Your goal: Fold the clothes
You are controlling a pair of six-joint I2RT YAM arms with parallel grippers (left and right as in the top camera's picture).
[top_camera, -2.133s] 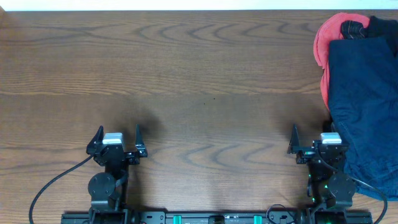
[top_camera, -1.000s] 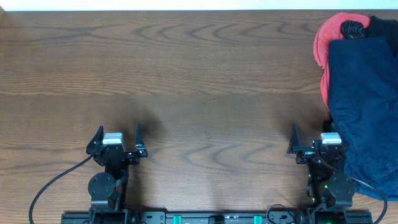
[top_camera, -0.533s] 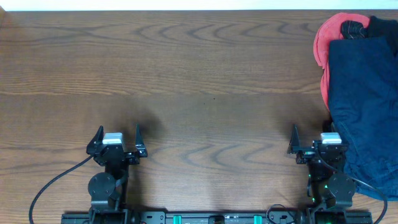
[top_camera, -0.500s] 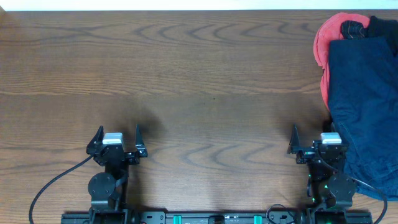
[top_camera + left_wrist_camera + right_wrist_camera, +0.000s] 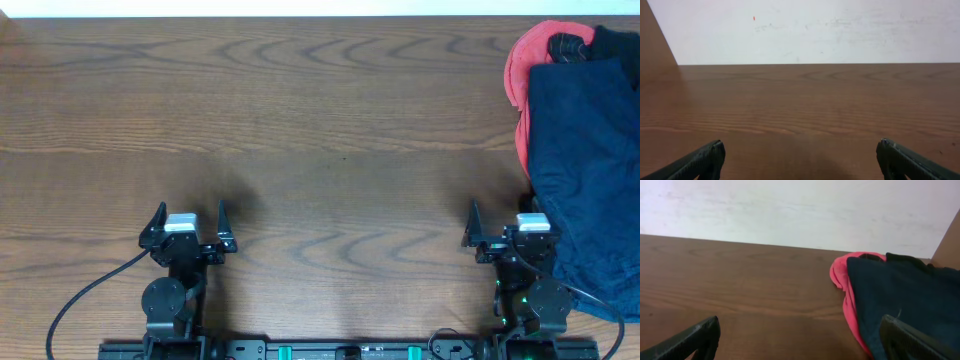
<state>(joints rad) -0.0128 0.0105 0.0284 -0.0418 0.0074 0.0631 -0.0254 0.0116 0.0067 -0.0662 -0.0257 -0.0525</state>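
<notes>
Next, my right gripper pulls the navy garment (image 5: 585,165) to the table's open middle (image 5: 370,155) before folding, because the garment lies on the pile where my left gripper cannot reach it.
A pile of clothes lies at the table's right edge. A dark navy garment (image 5: 585,160) is on top, over a red garment (image 5: 521,70) and a black one (image 5: 575,43). The pile also shows in the right wrist view, navy (image 5: 910,300) over red (image 5: 840,275). My right gripper (image 5: 503,220) is open and empty near the front edge, its right finger against the navy fabric. My left gripper (image 5: 190,215) is open and empty at the front left, far from the clothes. No garment shows in the left wrist view.
The brown wooden table (image 5: 320,130) spreads between the arms and the far edge. A white wall (image 5: 805,30) stands behind the table. Both arm bases and a black cable (image 5: 80,300) sit at the front edge.
</notes>
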